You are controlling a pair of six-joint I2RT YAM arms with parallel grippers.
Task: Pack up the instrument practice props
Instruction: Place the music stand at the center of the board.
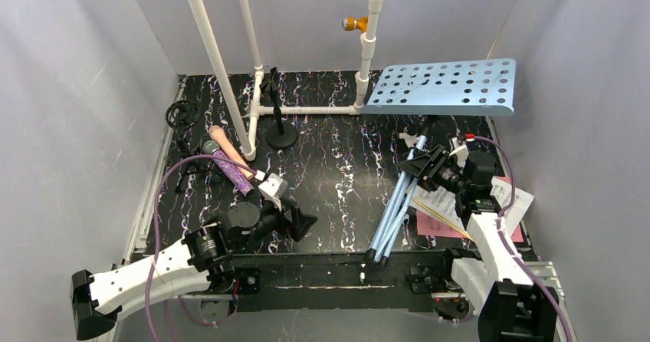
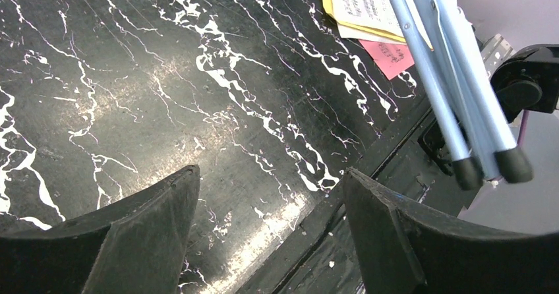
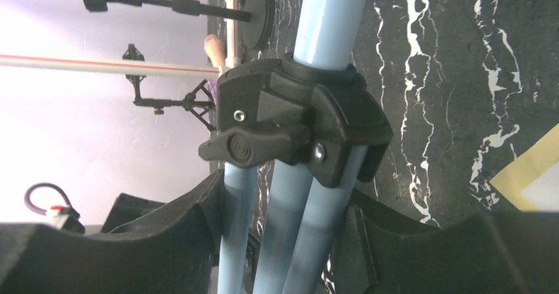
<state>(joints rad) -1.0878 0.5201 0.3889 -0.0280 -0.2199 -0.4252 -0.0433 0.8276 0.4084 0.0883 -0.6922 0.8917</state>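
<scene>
The folded blue legs (image 1: 392, 215) hang together over open mat (image 1: 405, 236) by the sheet-music pages, so my right gripper should keep lowering them until they lie there, then let go.
The light-blue perforated music rack (image 1: 444, 87) is held tilted above the mat by its folded blue legs (image 1: 392, 215). My right gripper (image 1: 431, 169) is shut on those legs (image 3: 290, 235) just below the black collar (image 3: 296, 122). My left gripper (image 1: 297, 223) is open and empty above the mat, with only mat between its fingers (image 2: 151, 235). The pink microphone (image 1: 224, 144) and the glittery purple microphone (image 1: 232, 172) lie side by side at the left. A black round-base mount (image 1: 281, 136) stands behind them, and a black tripod mount (image 1: 184, 116) stands at the far left. Pink and white sheet-music pages (image 1: 448, 213) lie under my right arm.
The white pipe frame (image 1: 306, 110) stands at the back, with a sloping pipe (image 1: 215, 58) above the microphones. The black marbled mat (image 1: 337, 173) covers the table. The leg tips (image 2: 491, 165) hang near the mat's front edge. Grey walls close in on both sides.
</scene>
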